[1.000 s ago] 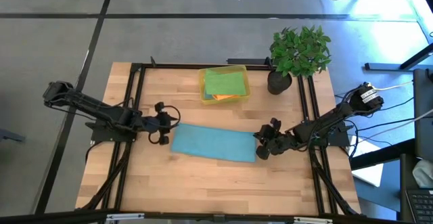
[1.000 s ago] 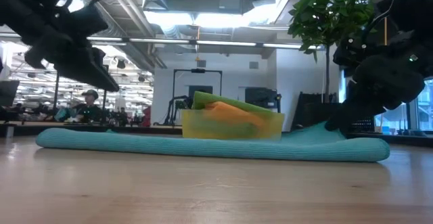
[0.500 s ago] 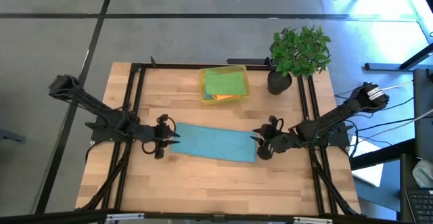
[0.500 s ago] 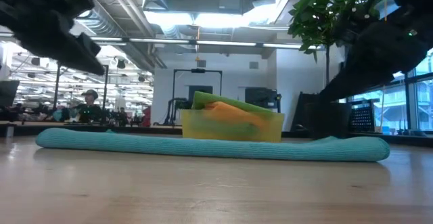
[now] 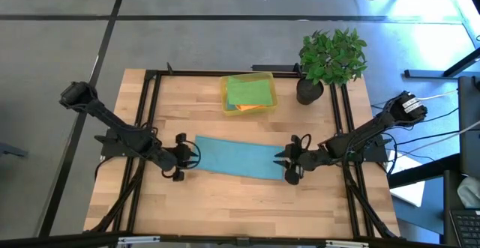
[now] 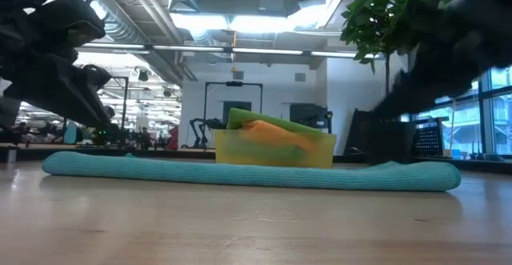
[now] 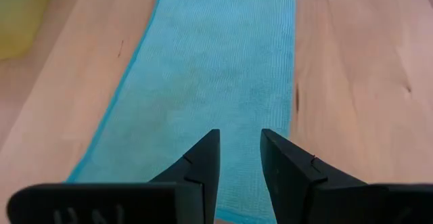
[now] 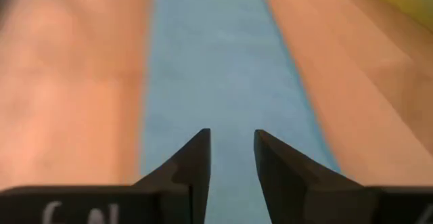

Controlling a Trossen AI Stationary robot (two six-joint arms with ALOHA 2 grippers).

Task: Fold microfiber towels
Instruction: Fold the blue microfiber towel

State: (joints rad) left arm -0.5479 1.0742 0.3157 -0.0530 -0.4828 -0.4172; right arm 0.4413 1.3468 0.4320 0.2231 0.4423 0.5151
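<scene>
I expect the teal-blue towel to turn around, still folded, when I pull its end, because the folded towel is lying flat with open wood around it.
A teal-blue towel lies flat on the table as a long, narrow folded strip running left to right. My left gripper hovers open over the strip's left end, its fingers pointing along the cloth with nothing between them. My right gripper hovers open over the right end, also pointing along the towel, with an empty gap. A green towel lies on an orange one in the yellow bin.
The translucent yellow bin stands at the far middle of the table, behind the strip. A potted plant stands at the far right corner. Bare wood lies between the towel and the near edge.
My left gripper has swung toward the near edge and sunk a little, coming over the towel's left end. My right gripper has lifted away from the towel's right end; that end, which stood raised under it, has dropped flat. The rest of the strip has stayed put.
</scene>
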